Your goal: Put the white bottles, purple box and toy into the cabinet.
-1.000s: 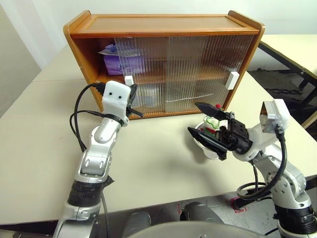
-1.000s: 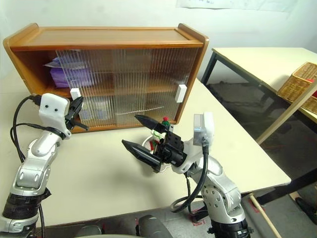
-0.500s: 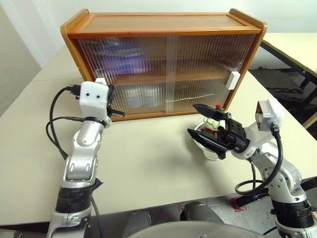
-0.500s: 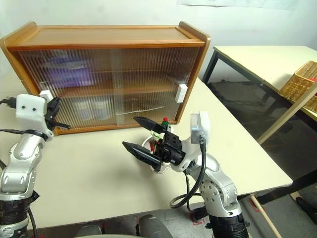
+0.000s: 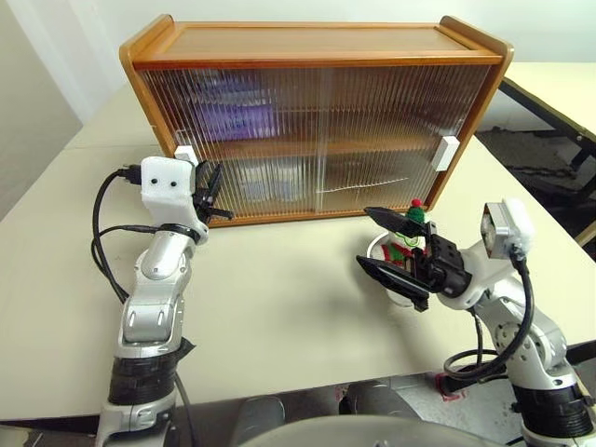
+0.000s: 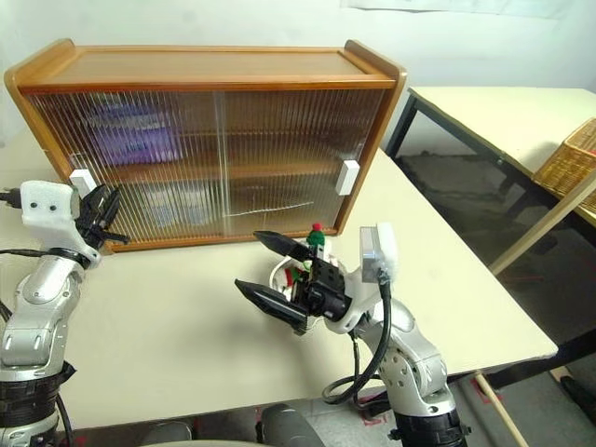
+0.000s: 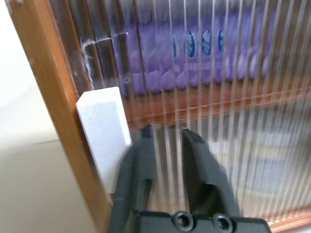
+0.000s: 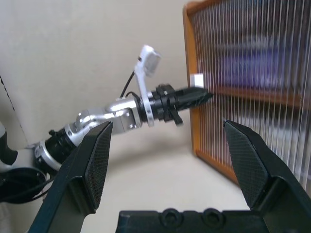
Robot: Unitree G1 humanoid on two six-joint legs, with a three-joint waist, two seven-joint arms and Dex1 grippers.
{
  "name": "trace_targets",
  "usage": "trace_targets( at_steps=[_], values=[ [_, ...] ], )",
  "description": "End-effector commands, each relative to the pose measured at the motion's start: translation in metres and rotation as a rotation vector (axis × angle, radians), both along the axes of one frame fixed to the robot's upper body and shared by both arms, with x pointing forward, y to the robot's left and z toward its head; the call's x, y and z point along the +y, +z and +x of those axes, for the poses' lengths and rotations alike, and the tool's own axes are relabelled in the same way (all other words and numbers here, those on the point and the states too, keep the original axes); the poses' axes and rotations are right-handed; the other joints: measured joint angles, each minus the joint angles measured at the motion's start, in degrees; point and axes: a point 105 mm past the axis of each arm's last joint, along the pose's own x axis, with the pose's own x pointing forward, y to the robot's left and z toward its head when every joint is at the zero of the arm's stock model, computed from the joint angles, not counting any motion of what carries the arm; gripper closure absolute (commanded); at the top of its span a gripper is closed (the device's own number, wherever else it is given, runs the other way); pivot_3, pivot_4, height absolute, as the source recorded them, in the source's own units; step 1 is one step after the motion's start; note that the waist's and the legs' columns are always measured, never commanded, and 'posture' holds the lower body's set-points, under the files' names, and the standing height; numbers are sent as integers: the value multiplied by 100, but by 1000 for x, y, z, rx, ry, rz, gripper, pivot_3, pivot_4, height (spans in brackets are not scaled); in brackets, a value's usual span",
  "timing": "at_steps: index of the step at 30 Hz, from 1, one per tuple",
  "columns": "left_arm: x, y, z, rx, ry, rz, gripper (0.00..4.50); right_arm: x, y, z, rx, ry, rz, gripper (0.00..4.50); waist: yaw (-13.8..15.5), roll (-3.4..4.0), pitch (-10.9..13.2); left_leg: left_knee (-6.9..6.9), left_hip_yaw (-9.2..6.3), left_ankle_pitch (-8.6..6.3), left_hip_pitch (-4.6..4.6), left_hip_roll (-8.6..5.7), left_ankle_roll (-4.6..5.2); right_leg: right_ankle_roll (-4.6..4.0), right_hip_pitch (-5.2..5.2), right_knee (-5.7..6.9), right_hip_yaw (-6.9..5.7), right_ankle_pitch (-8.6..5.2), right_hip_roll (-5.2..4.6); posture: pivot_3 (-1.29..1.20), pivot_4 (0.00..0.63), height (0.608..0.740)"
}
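Observation:
The ribbed door (image 5: 384,140) behind the toy is closed. My right gripper needs to push that door's white handle (image 5: 446,153) toward the middle of the cabinet before it puts the toy inside.
The cabinet (image 5: 307,42) stands at the back of the table with both ribbed doors drawn across its front. Behind the left door the purple box (image 5: 228,116) shows as a blur on the upper shelf. The white bottles (image 5: 256,184) are pale blurs on the lower shelf. My left gripper (image 5: 212,192) is at the door's white handle (image 7: 104,131), its fingers (image 7: 141,160) slightly open beside it and holding nothing. The toy (image 5: 413,223) sits in a bowl (image 5: 384,275) at the right. My right gripper (image 5: 363,236) hangs wide open in front of the bowl, empty.
A second white handle (image 5: 451,153) sits at the cabinet's right end. Another table stands to the right across a gap, with a wicker basket (image 6: 570,154) on it. A wooden pole (image 6: 549,209) leans there. Bare tabletop lies between my arms.
The left door has slid left and now covers the open end of the cabinet. My left gripper went left with its handle, then parted its fingers. The right gripper sank slightly.

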Motion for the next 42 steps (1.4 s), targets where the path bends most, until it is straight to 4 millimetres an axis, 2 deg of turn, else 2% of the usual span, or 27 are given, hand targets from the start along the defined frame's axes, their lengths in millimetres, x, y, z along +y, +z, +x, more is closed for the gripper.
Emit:
trace_targets(
  at_steps=[1,3,6,9,11,12,14,16,22,24,26,29,35,39,42],
  values=[
    [-2,5,-13,-17,-146,-2,1851,-11,-3,6,-6,-56,-29,0,5,0,0,0,0,-1,2,2,-3,-1,0,0,0,0,0,-36,0,740],
    [-8,0,-25,15,-277,-19,1148,-21,-5,17,-3,-140,-52,0,16,1,-1,-2,-1,-3,0,4,-6,-5,-3,1,0,-3,0,-34,0,740],
    [-8,-10,-43,71,-395,-28,56,-44,-1,39,-5,-298,-68,0,56,1,0,-1,-3,-9,-1,7,-9,-8,-9,1,0,-7,-3,-36,0,740],
    [0,-29,-67,158,-505,47,23,-72,7,55,-32,-422,-82,0,72,6,0,-1,-9,-16,0,13,-6,-16,-44,3,-1,-11,-5,-37,0,740],
    [8,-35,-76,194,-536,67,23,-90,14,60,-53,-468,-60,0,83,9,1,-2,-13,-22,-4,13,-6,-23,-50,4,-4,-14,-6,-39,0,740],
    [10,-36,-79,197,-549,66,6,-99,16,63,-62,-502,-50,176,97,10,1,-2,-15,-25,-8,15,-5,-26,-55,7,-5,-16,-6,-41,0,740],
    [13,-36,-86,195,-580,65,0,-121,18,71,-76,-610,-44,648,114,18,-2,-4,-22,-26,-13,16,-4,-31,-62,11,-12,-19,-5,-44,0,740],
    [14,-36,-92,205,-610,63,0,-141,18,77,-77,-708,-23,1347,122,25,-6,-5,-25,-27,-20,17,-3,-32,-67,13,-14,-19,-5,-45,0,740],
    [9,-32,-99,193,-670,66,0,-191,13,83,-35,-954,102,3727,117,57,-17,-2,-26,-29,-43,18,2,-28,-85,14,-14,-17,-7,-44,0,740],
    [11,-33,-100,199,-670,67,0,-190,5,87,-12,-966,53,4483,114,68,-19,-2,-26,-29,-45,18,3,-24,-82,13,-14,-15,-7,-44,0,740],
    [11,-36,-101,207,-674,57,0,-184,-2,92,11,-951,4,4483,100,77,-20,-2,-26,-29,-45,18,3,-20,-80,14,-14,-12,-6,-43,0,740],
    [7,-36,-101,199,-681,55,0,-179,-3,100,25,-940,-3,4483,56,92,-16,-2,-26,-29,-44,18,5,-6,-77,13,-13,-5,-6,-42,0,740],
    [0,-35,-102,200,-697,58,0,-179,-8,114,53,-915,-44,4483,3,101,-17,2,-29,-24,-38,17,12,10,-74,12,-8,7,-7,-33,0,740],
    [-1,-36,-103,208,-699,63,0,-185,-15,118,70,-924,-58,4483,9,105,-18,3,-34,-23,-38,17,14,-2,-73,12,-11,1,-7,-29,0,740],
    [-2,-39,-103,214,-697,72,0,-181,-22,116,93,-897,-35,4483,16,113,-20,2,-34,-23,-42,17,14,0,-69,12,-11,1,-7,-25,0,740]
  ],
)
